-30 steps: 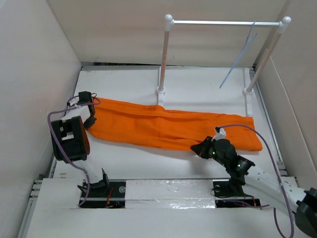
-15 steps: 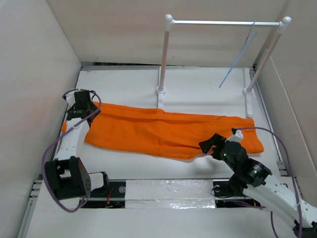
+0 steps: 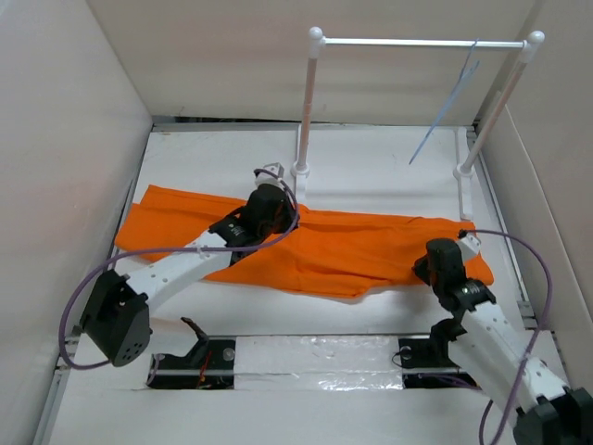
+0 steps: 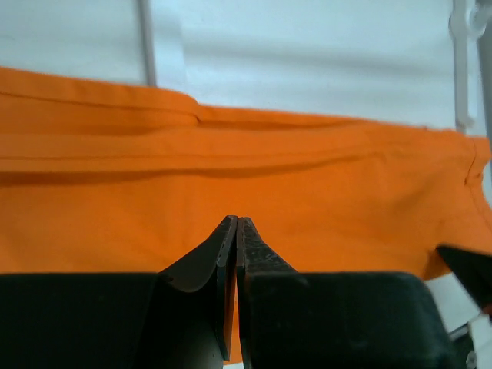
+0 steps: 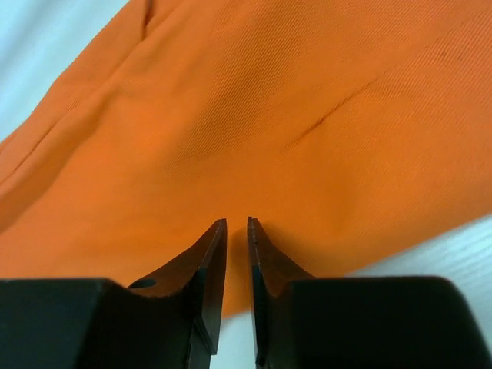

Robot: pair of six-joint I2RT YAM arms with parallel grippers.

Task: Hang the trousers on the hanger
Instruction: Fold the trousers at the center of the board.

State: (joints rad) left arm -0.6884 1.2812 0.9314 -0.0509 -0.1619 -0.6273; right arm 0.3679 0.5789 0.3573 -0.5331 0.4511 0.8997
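The trousers' end is slanted and its near corner [image 3: 488,278] sticks out, so my right gripper should straighten the trousers' far edge [image 3: 410,217] before it lifts the trousers by that end.
The orange trousers [image 3: 352,246] lie flat across the table from left to right. The pale blue-grey hanger [image 3: 449,107] hangs tilted from the white rack's rod at the back right, apart from both grippers. My left gripper [image 3: 289,216] is shut and empty just above the middle of the trousers; the left wrist view shows its tips [image 4: 237,219] closed over the cloth [image 4: 307,177]. My right gripper [image 3: 431,269] is over the trousers' near right edge; the right wrist view shows its tips [image 5: 237,221] almost together, nothing between them, above the cloth [image 5: 269,115].
The white rack [image 3: 417,42] stands at the back on two posts, with feet just behind the trousers; one post [image 4: 146,38] shows in the left wrist view. White walls close the table on the left, back and right. Cables trail from both arms.
My left arm has swung from the trousers' far left end to their middle. The left end now lies spread flat. My right gripper has moved right along the near edge.
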